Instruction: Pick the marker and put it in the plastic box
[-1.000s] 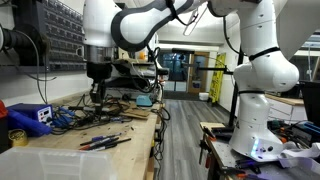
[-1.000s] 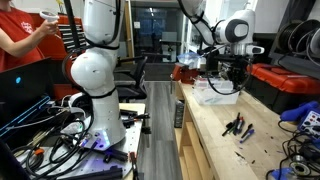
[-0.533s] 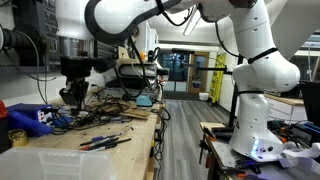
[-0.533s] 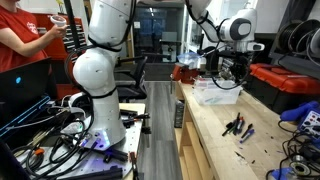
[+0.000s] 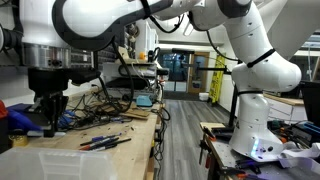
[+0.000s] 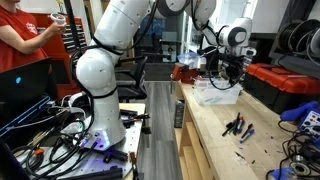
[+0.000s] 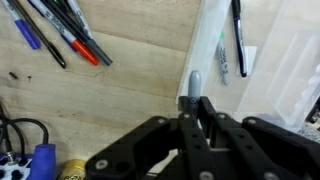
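Note:
The grey-tipped marker (image 7: 194, 83) is hanging above the rim of the open plastic box, so the robot's gripper should next go inward until it is over the box's bottom (image 7: 232, 78) and then let go.
My gripper (image 7: 195, 108) is shut on a grey-tipped marker (image 7: 193, 82), whose end sticks out past the fingertips. In the wrist view the marker hangs over the rimmed edge of the translucent milky-white plastic box (image 7: 275, 70), which holds a black pen (image 7: 238, 38) and a grey marker (image 7: 222, 55). In an exterior view the gripper (image 5: 47, 117) hovers just above the box (image 5: 55, 160) at the near end of the bench. In the other exterior view the gripper (image 6: 231, 76) is over the box (image 6: 218, 96).
Several loose pens and markers (image 7: 62, 35) lie on the wooden bench beside the box. A blue box-shaped device (image 5: 28, 117), a gold tin (image 5: 18, 137) and pliers (image 5: 104, 142) are nearby. A person in red (image 6: 25, 40) stands beyond the robot base.
The arm has swung with the marker away from the cluttered middle of the bench toward the plastic box and now hangs over its edge.

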Robot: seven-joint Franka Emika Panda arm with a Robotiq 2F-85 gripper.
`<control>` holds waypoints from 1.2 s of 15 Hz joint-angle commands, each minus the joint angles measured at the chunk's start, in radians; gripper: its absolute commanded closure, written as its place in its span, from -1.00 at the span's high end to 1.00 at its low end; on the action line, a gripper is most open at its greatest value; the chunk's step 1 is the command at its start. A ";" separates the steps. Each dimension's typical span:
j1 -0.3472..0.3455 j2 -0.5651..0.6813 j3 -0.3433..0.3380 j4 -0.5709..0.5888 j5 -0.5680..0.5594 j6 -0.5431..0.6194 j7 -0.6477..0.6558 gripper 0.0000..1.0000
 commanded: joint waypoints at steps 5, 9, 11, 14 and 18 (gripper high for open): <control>0.082 0.042 0.020 0.060 0.026 -0.102 0.037 -0.94; 0.098 0.064 0.012 0.047 0.025 -0.108 0.066 -0.94; 0.099 0.067 0.012 0.037 0.021 -0.104 0.063 -0.23; 0.104 0.046 0.009 0.011 0.011 -0.093 0.065 0.14; 0.101 0.006 0.014 -0.019 0.010 -0.079 0.058 0.64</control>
